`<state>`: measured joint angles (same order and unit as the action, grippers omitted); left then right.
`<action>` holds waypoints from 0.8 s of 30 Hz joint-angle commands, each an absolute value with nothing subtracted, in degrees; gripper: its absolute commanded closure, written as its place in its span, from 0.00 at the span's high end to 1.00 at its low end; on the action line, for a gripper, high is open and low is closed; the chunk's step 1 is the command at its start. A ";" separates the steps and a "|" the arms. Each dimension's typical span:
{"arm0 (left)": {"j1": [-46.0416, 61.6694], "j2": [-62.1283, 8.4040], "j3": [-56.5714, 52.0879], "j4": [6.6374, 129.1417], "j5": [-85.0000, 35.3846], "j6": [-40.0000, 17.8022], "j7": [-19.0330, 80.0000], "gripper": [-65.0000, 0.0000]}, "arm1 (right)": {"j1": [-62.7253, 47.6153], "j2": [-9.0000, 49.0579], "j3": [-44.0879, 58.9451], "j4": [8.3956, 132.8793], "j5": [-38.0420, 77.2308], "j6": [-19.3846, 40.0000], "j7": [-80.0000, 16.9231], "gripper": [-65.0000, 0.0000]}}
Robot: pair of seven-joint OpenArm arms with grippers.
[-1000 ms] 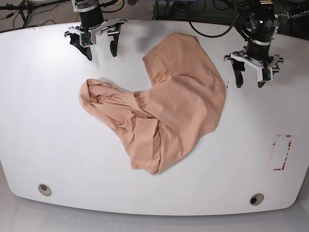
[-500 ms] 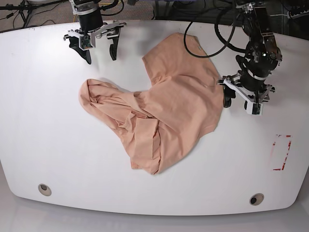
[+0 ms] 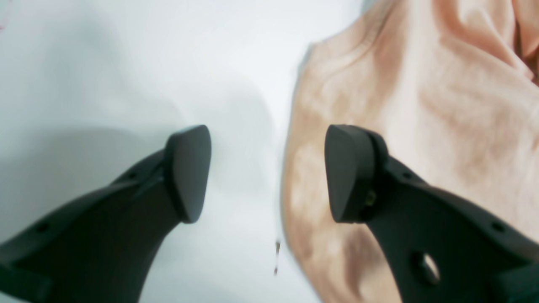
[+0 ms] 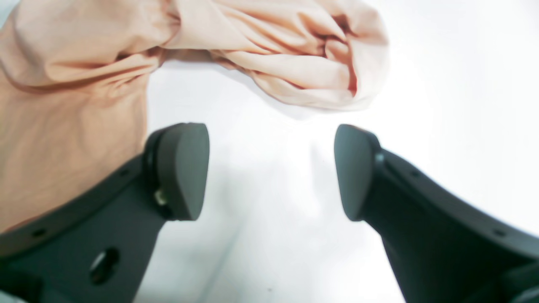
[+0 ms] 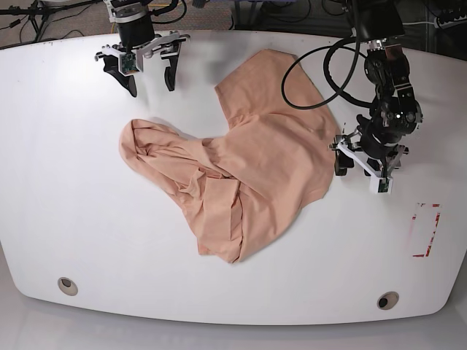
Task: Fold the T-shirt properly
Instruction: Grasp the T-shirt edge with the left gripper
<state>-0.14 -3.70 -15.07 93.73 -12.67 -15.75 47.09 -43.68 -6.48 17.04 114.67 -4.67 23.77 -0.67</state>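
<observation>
My left gripper's open fingers are on both sides of the peach T-shirt's edge (image 3: pixel 286 174). I keep moving them down and in over the T-shirt (image 5: pixel 319 168) until they pinch that edge.
The peach T-shirt (image 5: pixel 248 157) lies crumpled on the white table (image 5: pixel 66 204), with a bunched lobe at the left and a flatter part at the upper right. My left gripper (image 5: pixel 360 173) is open, low at the shirt's right edge. In the left wrist view it (image 3: pixel 267 172) straddles that edge: one finger (image 3: pixel 349 172) is over the T-shirt (image 3: pixel 442 105), the other over bare table. My right gripper (image 5: pixel 151 79) hangs open at the table's back left, apart from the cloth. In the right wrist view it (image 4: pixel 269 170) is over bare table, with the wrinkled T-shirt (image 4: pixel 294 54) beyond its fingertips.
A red-outlined rectangle (image 5: pixel 425 230) is marked on the table at the right. Two round grommets (image 5: pixel 67 285) (image 5: pixel 387 300) sit near the front edge. Dark cables (image 5: pixel 321 65) loop over the back of the table above the shirt.
My left arm has swung down and inward from the back right to the shirt's right edge. The right arm has stayed almost in place. The shirt has not moved.
</observation>
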 commanded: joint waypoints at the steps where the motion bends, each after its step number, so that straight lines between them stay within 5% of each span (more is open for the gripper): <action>1: -2.33 -4.18 -14.99 92.53 -13.05 -15.96 45.85 0.61 | -44.09 -6.29 17.19 115.82 -4.26 23.78 0.92 0.69; 24: -7.25 -3.91 -11.30 76.09 -13.41 -20.88 43.74 0.61 | -44.09 -6.20 17.10 115.82 -4.26 23.78 0.92 0.69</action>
